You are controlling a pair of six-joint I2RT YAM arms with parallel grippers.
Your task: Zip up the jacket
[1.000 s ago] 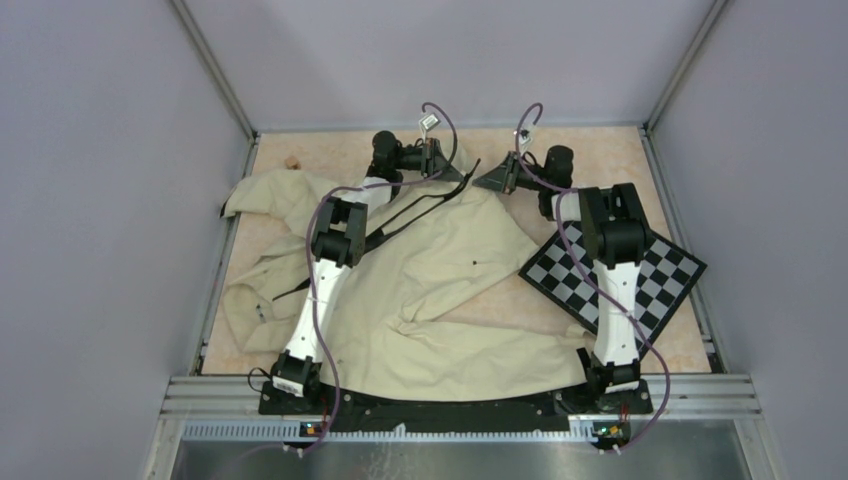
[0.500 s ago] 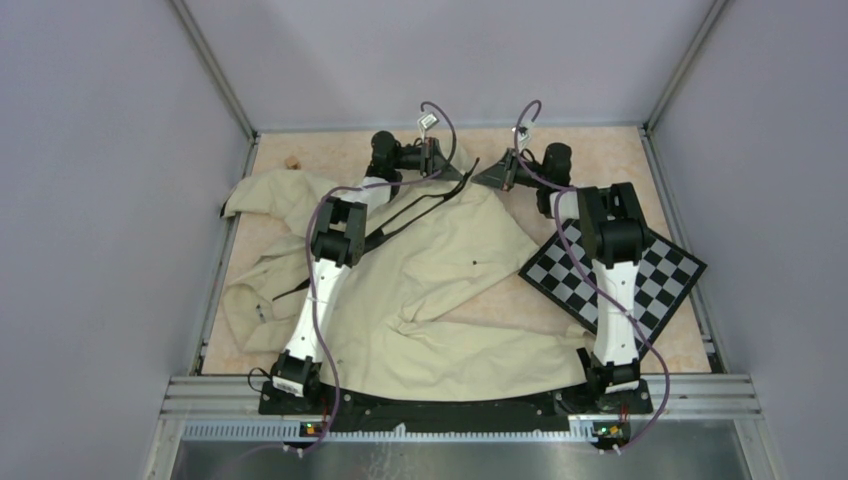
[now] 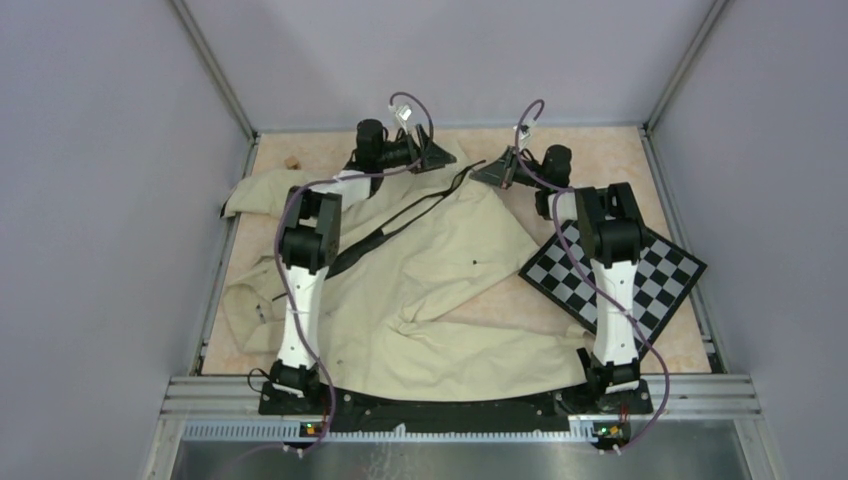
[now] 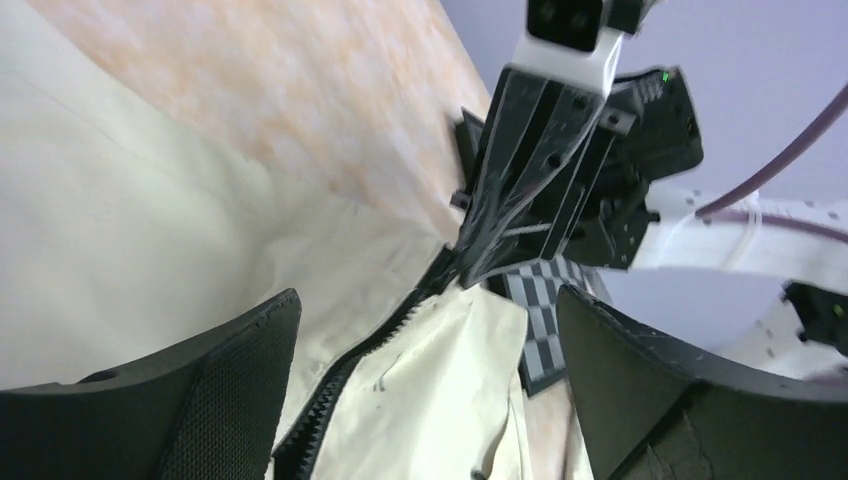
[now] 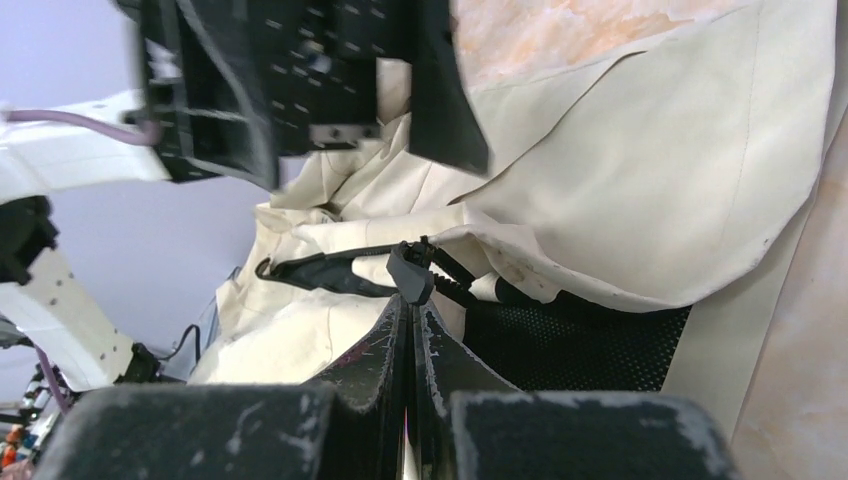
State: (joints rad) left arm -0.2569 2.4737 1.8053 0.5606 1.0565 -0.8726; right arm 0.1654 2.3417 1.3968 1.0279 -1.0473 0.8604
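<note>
My left gripper should grab the zipper (image 3: 461, 179) close beside my right fingers before they let go, because my right gripper is busy holding the zipper's far end (image 3: 477, 165).
The cream jacket (image 3: 440, 290) lies wrinkled across the table, its black zipper (image 3: 400, 215) running diagonally toward the far middle. My right gripper (image 3: 476, 177) is shut at the zipper's far end. In the right wrist view its fingertips (image 5: 412, 305) pinch the grey zipper pull (image 5: 410, 272). My left gripper (image 3: 438, 157) hovers just left of it, open and holding nothing. In the left wrist view its two fingers (image 4: 240, 385) stand wide apart above the zipper teeth (image 4: 345, 395) and cream fabric. The right gripper's tip (image 4: 470, 268) shows ahead of them.
A black-and-white checkerboard (image 3: 615, 275) lies at the right, partly under the right arm and the jacket's edge. A small tan object (image 3: 292, 160) sits at the far left corner. Grey walls enclose the table; a metal rail (image 3: 460, 390) runs along the front.
My left gripper has opened, let go of the jacket by the zipper's end and drawn back to the left, its arm swinging left. The right gripper stays shut at the zipper's end.
</note>
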